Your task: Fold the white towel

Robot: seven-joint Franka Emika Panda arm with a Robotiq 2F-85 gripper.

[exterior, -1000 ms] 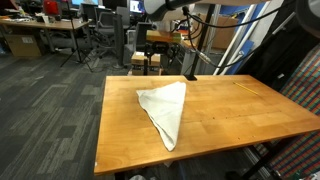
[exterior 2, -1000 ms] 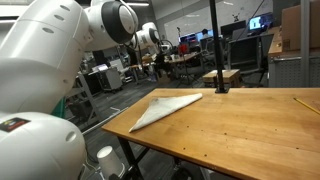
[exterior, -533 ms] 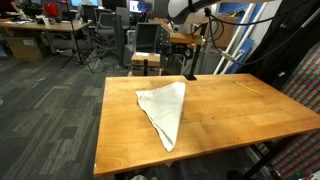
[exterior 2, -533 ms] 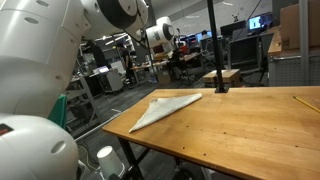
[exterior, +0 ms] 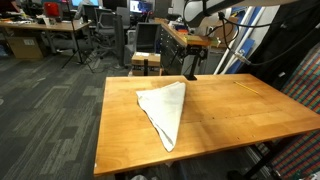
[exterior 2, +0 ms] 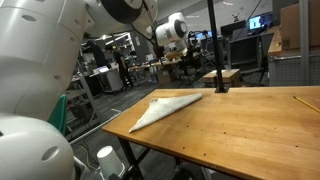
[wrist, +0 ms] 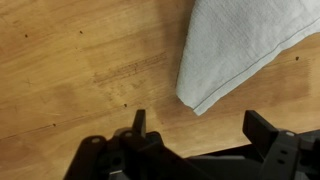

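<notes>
Next, I bring my gripper, which is high above the wood (wrist: 198, 132) past the white towel's pointed corner, back toward the towel, then go down and pinch that corner tip (wrist: 197, 105).
The white towel (exterior: 165, 105) lies on the wooden table (exterior: 235, 115), folded into a long triangle; it also shows in an exterior view (exterior 2: 165, 104). In the wrist view, one rounded corner of the towel (wrist: 240, 45) lies at the upper right. My gripper (wrist: 200, 120) is open and empty, hovering above the bare wood just beside that corner. Its two black fingers are spread wide. The white arm (exterior 2: 178, 28) reaches in high above the table's far edge.
A black pole on a base (exterior: 190, 68) stands at the table's far edge and also shows in an exterior view (exterior 2: 213, 50). A thin yellow stick (exterior 2: 305, 103) lies near a table corner. A cardboard box (exterior: 146, 62), office chairs and desks stand beyond.
The arm's wrist has swung sideways above the table's far edge. The towel has not moved.
</notes>
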